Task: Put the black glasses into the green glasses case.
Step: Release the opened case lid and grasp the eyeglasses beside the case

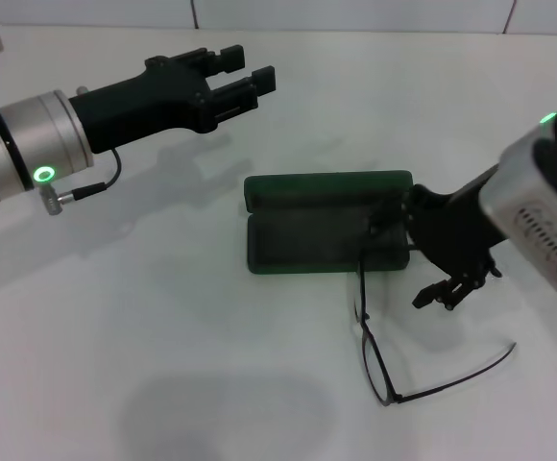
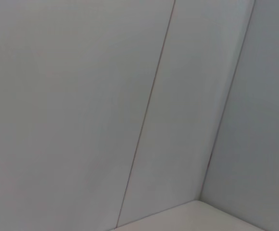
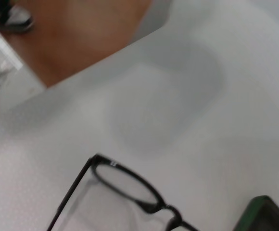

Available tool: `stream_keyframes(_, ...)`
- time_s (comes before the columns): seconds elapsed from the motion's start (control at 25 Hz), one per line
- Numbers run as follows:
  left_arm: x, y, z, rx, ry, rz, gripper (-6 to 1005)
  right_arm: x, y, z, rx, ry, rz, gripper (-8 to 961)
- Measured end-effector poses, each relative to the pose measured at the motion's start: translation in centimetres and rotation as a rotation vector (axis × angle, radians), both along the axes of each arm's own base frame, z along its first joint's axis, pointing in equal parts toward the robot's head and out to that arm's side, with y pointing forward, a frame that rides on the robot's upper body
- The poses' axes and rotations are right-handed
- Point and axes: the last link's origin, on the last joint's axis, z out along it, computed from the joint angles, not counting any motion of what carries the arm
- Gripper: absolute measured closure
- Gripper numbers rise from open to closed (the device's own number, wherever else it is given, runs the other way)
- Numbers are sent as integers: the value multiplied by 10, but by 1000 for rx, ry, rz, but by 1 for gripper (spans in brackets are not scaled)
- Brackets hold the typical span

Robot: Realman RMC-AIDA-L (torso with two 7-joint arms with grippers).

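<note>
My right gripper has its fingers spread beside the black glasses' end (image 1: 361,300) near the green glasses case, so it should keep moving over that end and close around it.
The green glasses case (image 1: 307,230) lies open in the middle of the white table, lid towards the back, dark lining showing. The black glasses (image 1: 373,360) hang tilted from the case's right end down to the table in front, with one temple arm stretched out to the right. My right gripper (image 1: 386,226) is at the right end of the case, open by the upper end of the glasses. The right wrist view shows a lens and frame (image 3: 130,185) close up and a corner of the case (image 3: 262,216). My left gripper (image 1: 245,82) is open and empty, raised at the back left.
The white table (image 1: 163,384) runs on to the front and left of the case. The right wrist view shows the table's edge and brown floor (image 3: 82,33) beyond it. The left wrist view shows pale wall panels (image 2: 130,115) and a corner of the white table.
</note>
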Motion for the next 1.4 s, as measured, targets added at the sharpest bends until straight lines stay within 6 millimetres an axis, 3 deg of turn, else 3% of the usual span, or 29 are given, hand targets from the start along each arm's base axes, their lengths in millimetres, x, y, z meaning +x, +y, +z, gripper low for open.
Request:
stream_keyframes(0.48, 3, 3, 1, 6, 7, -16, 426, -25, -4, -17, -61, -116, 115, 85)
stream_keyframes(1.4, 2, 4, -2, 14, 32, -33, 428, -25, -25, -62, -118, -223, 293, 126)
